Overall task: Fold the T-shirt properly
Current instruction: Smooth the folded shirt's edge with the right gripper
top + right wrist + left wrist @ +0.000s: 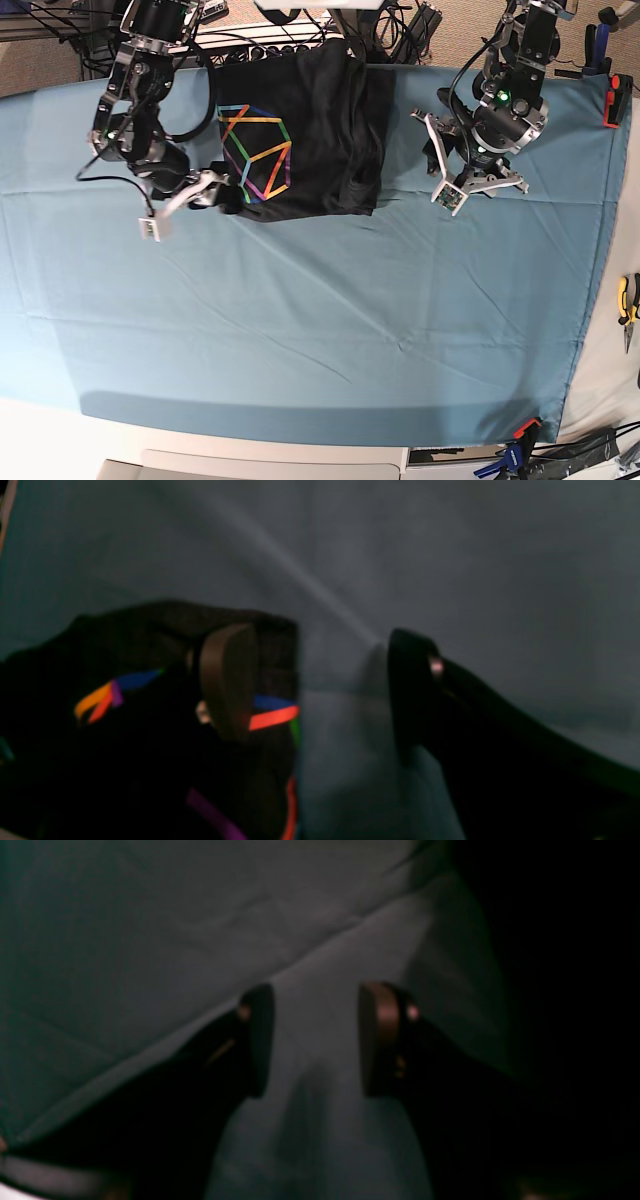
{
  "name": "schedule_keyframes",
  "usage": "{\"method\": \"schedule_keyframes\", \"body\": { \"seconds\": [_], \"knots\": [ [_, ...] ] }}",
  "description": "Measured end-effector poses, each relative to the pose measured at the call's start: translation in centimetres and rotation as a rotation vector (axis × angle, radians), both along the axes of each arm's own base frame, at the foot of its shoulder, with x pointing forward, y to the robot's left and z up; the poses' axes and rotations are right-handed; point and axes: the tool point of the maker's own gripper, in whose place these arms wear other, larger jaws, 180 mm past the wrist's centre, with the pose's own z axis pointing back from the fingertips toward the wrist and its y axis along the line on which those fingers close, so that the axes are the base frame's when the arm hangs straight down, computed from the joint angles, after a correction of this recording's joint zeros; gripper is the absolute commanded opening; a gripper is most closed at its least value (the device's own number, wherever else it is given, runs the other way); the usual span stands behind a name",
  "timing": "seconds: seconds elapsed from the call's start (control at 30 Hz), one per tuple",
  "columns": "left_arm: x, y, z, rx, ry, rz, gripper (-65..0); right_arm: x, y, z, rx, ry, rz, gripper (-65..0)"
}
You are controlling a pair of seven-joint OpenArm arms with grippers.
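Note:
I go on moving my right gripper toward the print (265, 172) before it closes on fabric, because the black T-shirt's right edge (295, 675) runs between its open fingers.
The black T-shirt (300, 130) lies at the table's far middle, print side up, with its multicoloured line print (255, 150) showing. Its right part is bunched into folds. My right gripper (185, 207) is open at the shirt's near-left corner. In the right wrist view (320, 690) one finger (227, 680) is over the printed shirt (125, 730) and the other over the blue cloth. My left gripper (478, 192) is open and empty over bare blue cloth, right of the shirt. In the left wrist view (317, 1040) only cloth lies between its fingers.
The blue table cloth (300, 330) covers the table. A red clamp (610, 105) sits at the far right edge, pliers (628, 300) lie off the cloth at the right, and a clamp (515, 450) holds the near right corner. Cables crowd the back edge.

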Motion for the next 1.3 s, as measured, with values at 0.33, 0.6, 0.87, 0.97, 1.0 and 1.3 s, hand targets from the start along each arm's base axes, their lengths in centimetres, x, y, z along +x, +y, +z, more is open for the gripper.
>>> {"method": "schedule_keyframes", "body": {
  "seconds": [0.33, 0.6, 0.87, 0.97, 1.0, 1.3],
  "knots": [
    [-0.2, 0.0, -0.1, 0.0, 0.006, 0.0, -38.6, -0.4, 5.9, -0.3, 0.058, 0.012, 0.125, -24.3],
    [-0.2, 0.0, -0.1, 0.0, 0.005, 0.0, -38.6, -0.3, 5.8, -0.3, 0.053, 0.008, 0.126, -24.4],
    [-0.2, 0.0, -0.1, 0.0, 0.005, 0.0, -38.6, -0.3, 5.4, -0.5, 0.028, 0.007, 0.124, -40.9],
    [-0.2, 0.0, -0.1, 0.0, 0.005, 0.0, -38.6, -0.3, 5.5, -0.4, 0.02, -0.005, 0.147, -65.0],
    [-0.2, 0.0, -0.1, 0.0, 0.006, 0.0, -38.6, -0.3, 5.6, -0.3, 0.014, -0.012, 0.161, -65.0],
    [-1.1, -1.6, -0.3, -0.108, 0.065, -0.006, -38.6, 0.4, 4.6, -0.4, -0.08, -0.039, 0.183, -65.0]
  ]
}}
